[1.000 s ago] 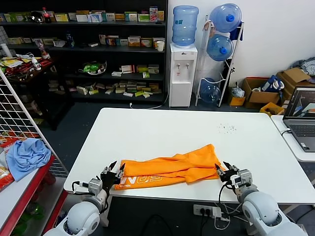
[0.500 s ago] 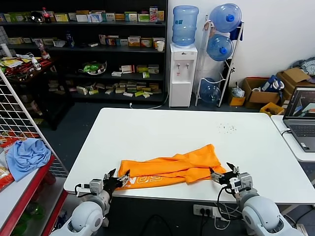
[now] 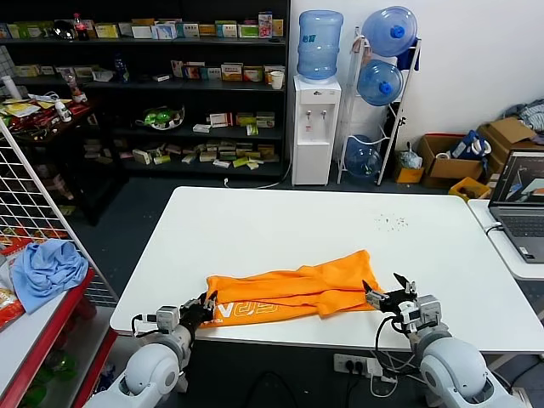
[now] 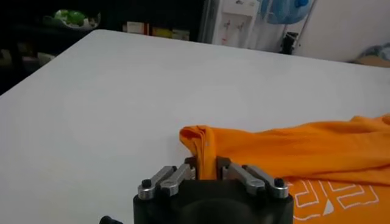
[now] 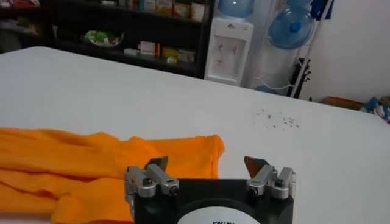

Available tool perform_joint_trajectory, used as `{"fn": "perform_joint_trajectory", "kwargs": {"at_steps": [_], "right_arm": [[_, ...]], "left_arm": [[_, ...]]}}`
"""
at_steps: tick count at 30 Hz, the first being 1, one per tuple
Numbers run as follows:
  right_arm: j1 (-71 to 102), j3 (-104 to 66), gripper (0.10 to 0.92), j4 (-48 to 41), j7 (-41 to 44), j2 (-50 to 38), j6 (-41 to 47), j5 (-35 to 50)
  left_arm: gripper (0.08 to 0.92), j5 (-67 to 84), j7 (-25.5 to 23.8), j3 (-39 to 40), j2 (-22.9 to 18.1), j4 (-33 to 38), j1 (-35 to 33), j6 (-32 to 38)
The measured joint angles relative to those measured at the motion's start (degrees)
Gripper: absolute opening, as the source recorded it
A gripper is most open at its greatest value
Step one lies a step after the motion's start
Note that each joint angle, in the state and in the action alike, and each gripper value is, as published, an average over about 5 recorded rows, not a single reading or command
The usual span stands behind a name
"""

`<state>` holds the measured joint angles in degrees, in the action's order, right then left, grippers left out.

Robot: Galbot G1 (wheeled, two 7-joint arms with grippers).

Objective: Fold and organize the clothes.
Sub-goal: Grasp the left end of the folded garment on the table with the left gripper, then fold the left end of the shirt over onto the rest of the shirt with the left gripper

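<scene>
Next, my left gripper folds the held end of the T-shirt over the strip [image 3: 293,286], because the orange T-shirt is a long strip and its loose end [image 3: 360,280] is next to my open right gripper.
The orange T-shirt [image 3: 293,289] lies folded into a long strip along the front of the white table [image 3: 280,229], white lettering facing up near its left end. My left gripper [image 3: 206,308] is shut on the shirt's left end; in the left wrist view the orange cloth [image 4: 304,152] is pinched between the jaws of the gripper [image 4: 206,165]. My right gripper [image 3: 387,294] is open at the shirt's right end; in the right wrist view its gripper [image 5: 206,163] stands spread, low over the shirt's edge [image 5: 177,155], holding nothing.
A light blue cloth [image 3: 47,265] lies on a red rack at the left. A laptop [image 3: 520,200] sits on a side table at the right. Shelves and a water dispenser [image 3: 315,127] stand beyond the table. Small specks [image 3: 392,221] dot the far right tabletop.
My left gripper has lowered and closed on the shirt's left end. My right gripper has risen a little and opened wider at the shirt's right end.
</scene>
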<state>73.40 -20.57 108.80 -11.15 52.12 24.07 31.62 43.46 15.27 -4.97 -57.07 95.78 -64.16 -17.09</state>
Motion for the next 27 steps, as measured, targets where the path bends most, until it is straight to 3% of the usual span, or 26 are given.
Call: {"fn": "perform_joint_trajectory", "kwargs": {"at_steps": [5,19,27], "right_arm": [[-0.31,-0.34,0.823,0.15,-0.44,0.49,-0.54,-0.24],[-1.33,-0.3,0.823,-0.31,-1.34,2.15,-2.12,-1.31],[-1.69,0.59,0.823,-1.13,-1.82,3.36,-2.94,-2.63]], "left_arm": [[0.125,0.66,0.04,-0.99,2.23,-0.85,1.04,-1.03],[0.122,-1.14,-0.63,-3.22,14.49,-6.99,8.1,-1.29],[0.122,0.05,1.51,-3.0,17.07,-4.11,9.25,-2.54]]}}
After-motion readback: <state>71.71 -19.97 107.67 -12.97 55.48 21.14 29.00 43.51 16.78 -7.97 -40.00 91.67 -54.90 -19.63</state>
